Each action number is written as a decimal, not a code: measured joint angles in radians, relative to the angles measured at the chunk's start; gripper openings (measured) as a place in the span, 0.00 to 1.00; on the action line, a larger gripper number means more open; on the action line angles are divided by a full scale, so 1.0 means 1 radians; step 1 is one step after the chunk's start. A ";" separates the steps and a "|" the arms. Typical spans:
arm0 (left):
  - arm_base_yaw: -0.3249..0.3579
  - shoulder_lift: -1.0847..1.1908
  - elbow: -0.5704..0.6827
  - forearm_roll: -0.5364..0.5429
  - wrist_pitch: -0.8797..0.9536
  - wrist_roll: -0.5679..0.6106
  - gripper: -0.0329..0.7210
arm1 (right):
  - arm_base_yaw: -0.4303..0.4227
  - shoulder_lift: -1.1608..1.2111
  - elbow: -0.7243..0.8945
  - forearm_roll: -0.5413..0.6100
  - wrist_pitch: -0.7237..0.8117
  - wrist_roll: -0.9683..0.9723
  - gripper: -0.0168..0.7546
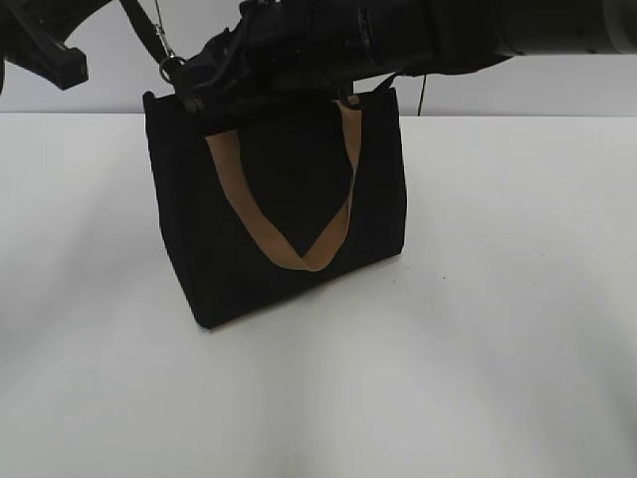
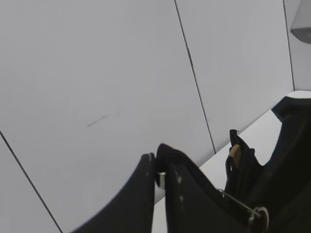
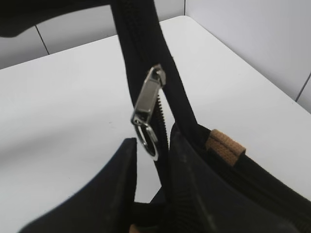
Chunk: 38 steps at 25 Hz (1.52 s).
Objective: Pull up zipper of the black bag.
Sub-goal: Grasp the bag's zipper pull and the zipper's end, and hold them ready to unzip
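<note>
The tape (image 1: 145, 30) rises tight past one corner, so the silvery pull (image 1: 169, 66) should slide across the top of the bag toward the opposite corner when I pull it.
The black bag (image 1: 279, 219) stands upright mid-table, one tan handle hanging down its front. The zipper's black tape rises from the bag's left top corner to the top of the exterior view. The silvery pull (image 1: 170, 64) hangs on the tape and also shows in the right wrist view (image 3: 146, 114) and the left wrist view (image 2: 260, 214). My left gripper (image 2: 159, 170) is shut on the tape's upper end and is above the exterior view. My right gripper (image 3: 149, 148) reaches across the bag top (image 1: 199, 92), open, its fingers on either side of the tape just below the pull.
The white table (image 1: 498, 329) spreads around the bag. A pale wall stands behind it. Part of the left arm (image 1: 55, 60) hangs at the upper left. The right arm (image 1: 448, 30) spans the top of the exterior view. A tan handle end (image 3: 224, 145) sits by the right finger.
</note>
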 joint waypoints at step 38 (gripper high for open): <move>0.000 0.000 -0.002 -0.005 0.043 0.000 0.07 | -0.001 -0.029 0.000 0.049 0.014 0.012 0.00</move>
